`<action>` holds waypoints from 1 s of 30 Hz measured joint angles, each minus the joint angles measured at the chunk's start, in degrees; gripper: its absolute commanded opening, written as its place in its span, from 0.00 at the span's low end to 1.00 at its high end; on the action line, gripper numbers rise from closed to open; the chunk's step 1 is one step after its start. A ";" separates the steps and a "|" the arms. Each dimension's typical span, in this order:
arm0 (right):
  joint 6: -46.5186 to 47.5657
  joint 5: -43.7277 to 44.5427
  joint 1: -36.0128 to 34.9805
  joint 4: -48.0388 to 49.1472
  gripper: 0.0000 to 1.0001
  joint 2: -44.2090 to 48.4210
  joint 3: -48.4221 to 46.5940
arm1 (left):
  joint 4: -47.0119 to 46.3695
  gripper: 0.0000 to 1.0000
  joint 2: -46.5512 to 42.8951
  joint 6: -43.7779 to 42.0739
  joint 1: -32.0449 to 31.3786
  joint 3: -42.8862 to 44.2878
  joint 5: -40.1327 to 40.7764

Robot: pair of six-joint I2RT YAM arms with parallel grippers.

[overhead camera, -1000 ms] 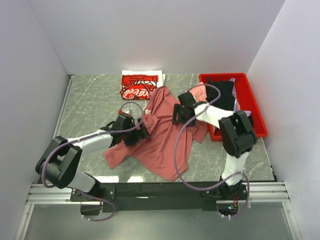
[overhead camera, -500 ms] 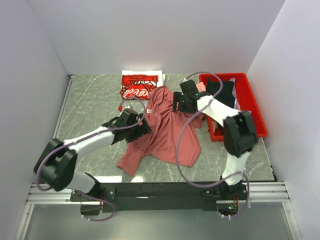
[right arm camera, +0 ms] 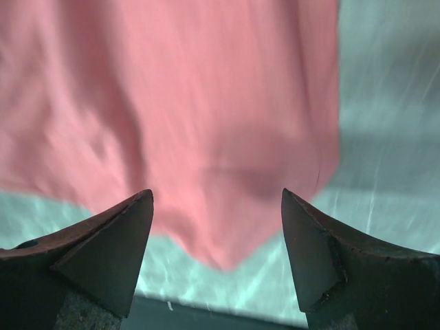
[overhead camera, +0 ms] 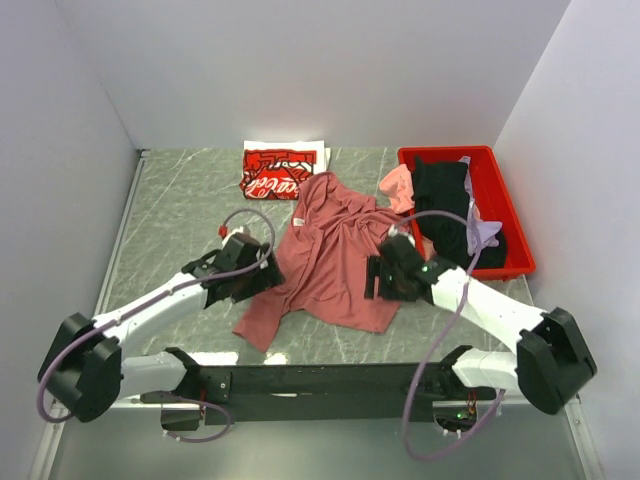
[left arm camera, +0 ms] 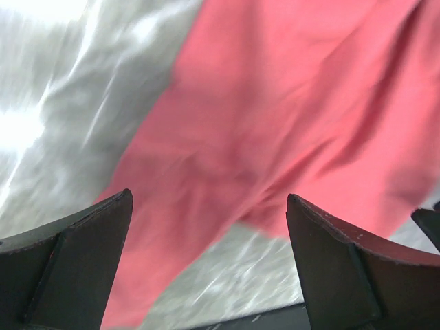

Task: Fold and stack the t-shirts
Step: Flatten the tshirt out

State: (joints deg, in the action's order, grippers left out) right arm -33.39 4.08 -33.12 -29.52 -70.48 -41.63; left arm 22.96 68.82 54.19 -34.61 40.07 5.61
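Loose folds (overhead camera: pixel 312 258) lie slack between the near corner of the dusty-rose t-shirt (overhead camera: pixel 258 332) and the t-shirt's far end. Those folds should therefore open out when I lift the t-shirt with both grippers and pull it wide.
The dusty-rose t-shirt (overhead camera: pixel 330 255) lies crumpled on the marble table's middle. It fills the left wrist view (left arm camera: pixel 275 117) and the right wrist view (right arm camera: pixel 192 103). My left gripper (overhead camera: pixel 262 278) is open and empty at the shirt's left edge. My right gripper (overhead camera: pixel 377 280) is open and empty at the shirt's lower right edge. The folded red-and-white logo t-shirt (overhead camera: pixel 277 172) lies at the back. Black (overhead camera: pixel 445 205), pink (overhead camera: pixel 397 185) and lavender (overhead camera: pixel 484 231) shirts sit in the red bin.
The red plastic bin (overhead camera: pixel 510 215) stands at the right, against the right wall. Grey walls close in the table on three sides. The black rail with the arm bases runs along the near edge (overhead camera: pixel 330 385).
Both grippers have let go of the dusty-rose shirt and pulled back toward the near edge. The shirt dropped and now lies slack on the table.
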 measured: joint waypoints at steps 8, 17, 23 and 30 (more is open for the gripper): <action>-5.92 -0.22 -3.39 -4.09 0.81 7.45 6.51 | 9.51 0.99 -11.28 1.14 -11.19 -3.80 -1.66; -6.88 -0.94 -3.39 -2.82 0.81 10.56 9.16 | 17.77 0.76 -3.61 7.61 -24.04 -4.90 -0.76; -7.04 -1.11 -3.37 -2.51 0.81 10.95 10.16 | 18.49 0.56 2.19 9.11 -25.86 -4.96 1.20; -7.08 -1.16 -3.26 -1.20 0.81 11.28 10.23 | 20.63 0.43 5.44 10.23 -26.12 -3.32 3.52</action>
State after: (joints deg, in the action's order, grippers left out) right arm -40.47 2.92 -36.38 -30.72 -59.20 -31.40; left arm 43.59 74.26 64.42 -60.73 36.75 9.13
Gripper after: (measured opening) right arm 0.812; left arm 0.457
